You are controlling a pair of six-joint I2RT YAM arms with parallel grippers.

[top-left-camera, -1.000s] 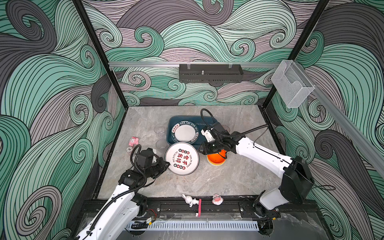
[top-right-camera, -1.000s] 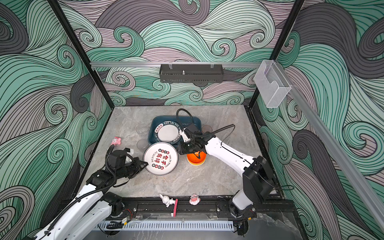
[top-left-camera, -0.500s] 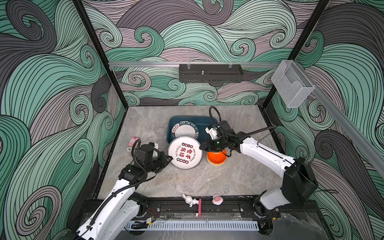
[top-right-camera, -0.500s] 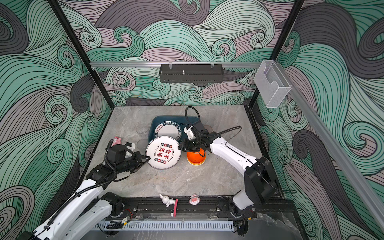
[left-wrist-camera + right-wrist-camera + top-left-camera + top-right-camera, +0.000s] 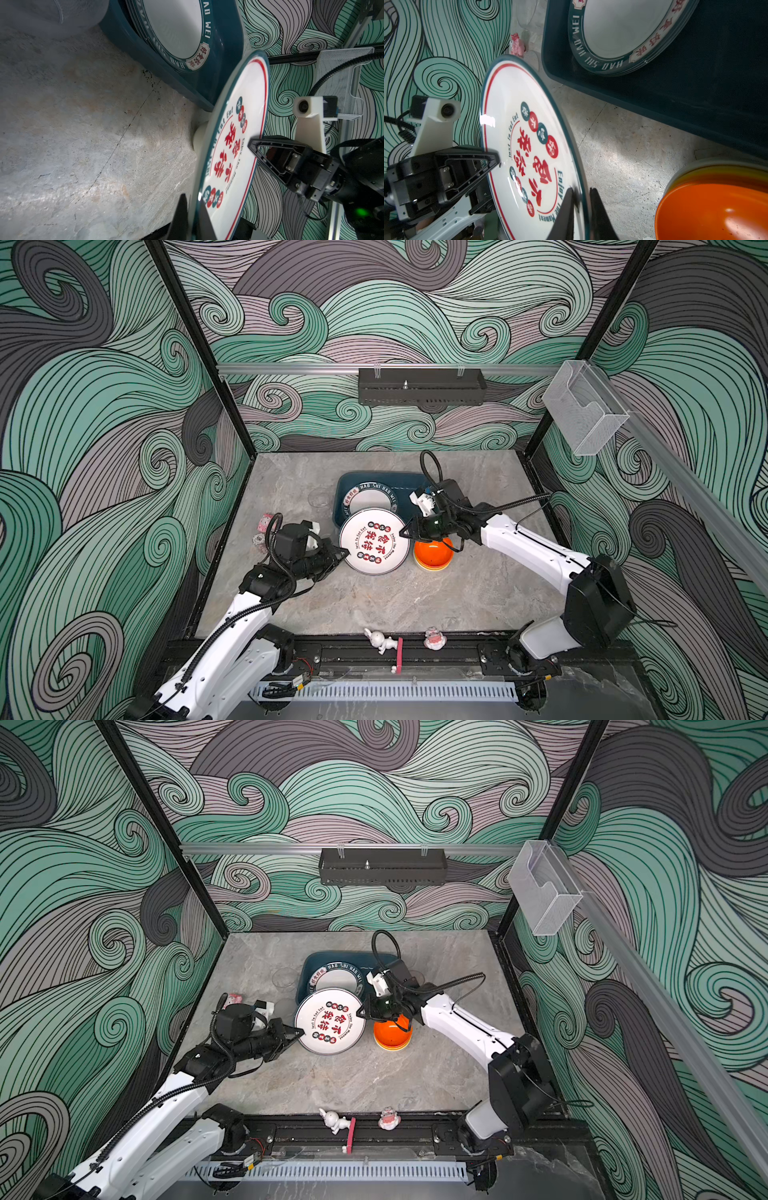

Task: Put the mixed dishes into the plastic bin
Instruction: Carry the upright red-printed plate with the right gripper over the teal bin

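Note:
My left gripper should open first, since both grippers are on the white plate's rim. My right gripper will then lay it down on the plate in the bin.
A white plate with red Chinese characters hangs above the table just in front of the plastic bin. My left gripper is shut on its left rim. My right gripper is shut on its right rim. A dark-green-rimmed plate lies in the bin. Stacked orange and yellow bowls sit right of the held plate.
A clear glass stands left of the bin. Pink and white figurines lie at the left, two more figurines on the front rail. A black tray and clear box hang on the walls.
The plate has risen off the table and moved toward the bin with my left gripper. My right gripper closed on the plate's right rim.

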